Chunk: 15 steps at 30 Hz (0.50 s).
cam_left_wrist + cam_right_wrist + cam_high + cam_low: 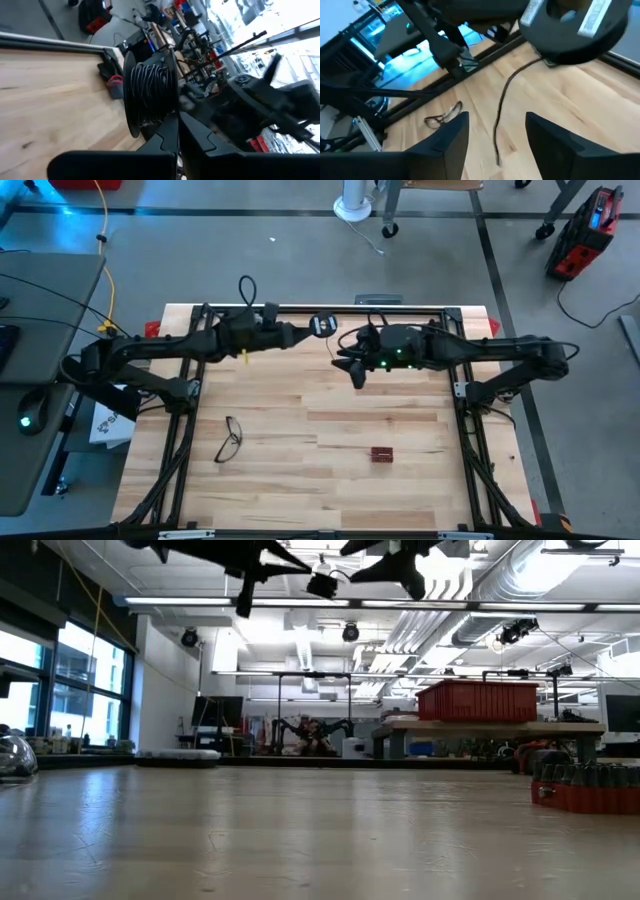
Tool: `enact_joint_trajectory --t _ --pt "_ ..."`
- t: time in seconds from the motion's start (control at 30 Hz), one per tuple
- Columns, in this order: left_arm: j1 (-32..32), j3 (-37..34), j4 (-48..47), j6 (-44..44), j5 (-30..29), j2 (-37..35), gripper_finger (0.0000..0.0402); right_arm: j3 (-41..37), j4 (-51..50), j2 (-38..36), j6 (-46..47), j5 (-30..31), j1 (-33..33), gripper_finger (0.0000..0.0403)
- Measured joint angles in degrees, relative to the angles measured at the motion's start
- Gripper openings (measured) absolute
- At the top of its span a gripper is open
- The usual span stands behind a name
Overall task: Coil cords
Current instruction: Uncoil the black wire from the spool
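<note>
The thin dark wire point(502, 102) should unwind when my grippers pull it and the black reel apart, because a slack end point(497, 155) hangs free from the reel.
The cords are a thin dark wire wound on a small black reel point(323, 324), held high over the table's far middle. My left gripper point(308, 330) is shut on the reel, whose wound wire point(150, 92) shows in the left wrist view. A loose end of the wire point(501, 110) hangs down slack from the reel point(575, 25). My right gripper point(350, 360) hovers just right of the reel, open, and in its wrist view its two fingers point(455, 142) stand either side of the hanging end without touching it. In the low view the reel point(322, 584) is far above the tabletop. My left gripper pinches the rim of one of the reel's flanges point(174, 107) between its two shut fingers. The fingers come roughly level from the table's left. The reel is lifted clear of the table, its axis about upright, with the loose wire end hanging below.
Black-framed eyeglasses point(229, 438) lie on the wood at the near left. A small red-brown block point(381, 453) sits near the middle right. A black frame rail point(300, 308) runs along the table's edges, and a yellow cable point(105, 270) lies off the table at far left.
</note>
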Motion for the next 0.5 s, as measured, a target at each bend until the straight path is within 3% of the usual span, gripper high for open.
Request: enact_joint_trajectory --t 0.27,0.5 --pt "-2.1 0.5 -0.4 1.7 -3.0 0.0 0.0 0.0 1.7 1.2 -1.3 0.2 0.0 0.0171" --pt "-2.8 0.4 -0.2 2.0 -3.1 0.0 0.0 0.0 2.1 0.9 -4.1 2.5 0.1 0.0075"
